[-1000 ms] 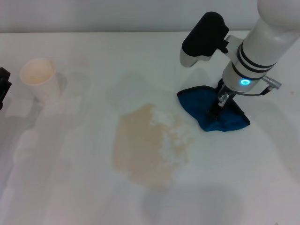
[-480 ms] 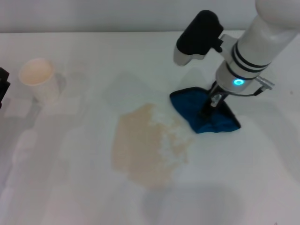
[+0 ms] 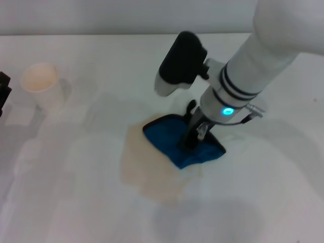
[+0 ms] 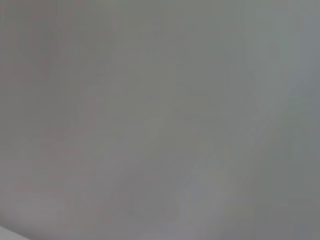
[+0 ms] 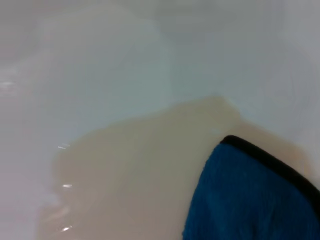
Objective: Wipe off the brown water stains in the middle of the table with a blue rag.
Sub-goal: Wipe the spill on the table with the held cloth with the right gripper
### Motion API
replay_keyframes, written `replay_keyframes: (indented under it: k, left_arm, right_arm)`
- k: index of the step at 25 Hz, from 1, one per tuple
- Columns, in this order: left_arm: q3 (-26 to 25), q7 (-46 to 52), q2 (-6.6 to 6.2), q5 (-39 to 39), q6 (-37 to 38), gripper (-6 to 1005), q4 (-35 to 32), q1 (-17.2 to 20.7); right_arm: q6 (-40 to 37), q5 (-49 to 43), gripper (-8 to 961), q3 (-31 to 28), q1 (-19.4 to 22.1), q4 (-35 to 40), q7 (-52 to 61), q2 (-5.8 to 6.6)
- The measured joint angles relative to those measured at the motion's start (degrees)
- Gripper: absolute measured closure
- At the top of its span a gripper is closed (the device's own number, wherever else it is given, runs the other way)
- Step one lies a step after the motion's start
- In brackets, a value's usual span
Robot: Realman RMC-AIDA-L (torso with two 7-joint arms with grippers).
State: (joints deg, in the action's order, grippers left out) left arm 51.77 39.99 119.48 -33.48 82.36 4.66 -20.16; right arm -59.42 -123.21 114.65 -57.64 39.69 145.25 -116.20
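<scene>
The blue rag covers only one edge of the brown stains. So next my right gripper wipes the rag across the uncovered part (image 3: 140, 164), toward the near side of the table and to the left.
The brown water stains (image 3: 147, 174) lie as a pale tan blotch in the middle of the white table (image 3: 66, 207). The blue rag (image 3: 164, 137) lies crumpled over the stain's right part. My right gripper (image 3: 192, 135) comes down from the right and is shut on the blue rag, pressing it to the tabletop. In the right wrist view the rag's black-edged corner (image 5: 250, 200) rests on the tan stain (image 5: 130, 170). Only a dark piece of my left gripper (image 3: 4, 93) shows, parked at the left edge.
A white paper cup (image 3: 43, 86) stands upright at the far left of the table. Its back edge runs along the top of the head view. The left wrist view shows only a plain grey surface.
My right arm has dragged the rag leftward and toward me, from beside the stain onto its right part. The speckled right edge of the stain is now covered.
</scene>
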Motion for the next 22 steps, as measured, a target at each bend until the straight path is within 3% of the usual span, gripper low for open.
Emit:
replay_keyframes:
  k: [8,17,22]
  left_arm:
    - [0.0,0.0,-0.04,0.1,0.0,119,-0.4,0.2]
    - [0.0,0.1,-0.12,0.3,0.2,119,-0.5,-0.2]
    - [0.0,0.1,-0.13,0.3,0.2,120,-0.5,-0.8]
  right_arm:
    - [0.3,4.6,859,7.6,3.2,8.1,-0.3,0.01]
    - [-1.2,10.1,862,14.8,3.8,13.8,-0.8,0.01]
    - [4.4,13.1,866,19.3,3.9,15.0,-1.0,0.01]
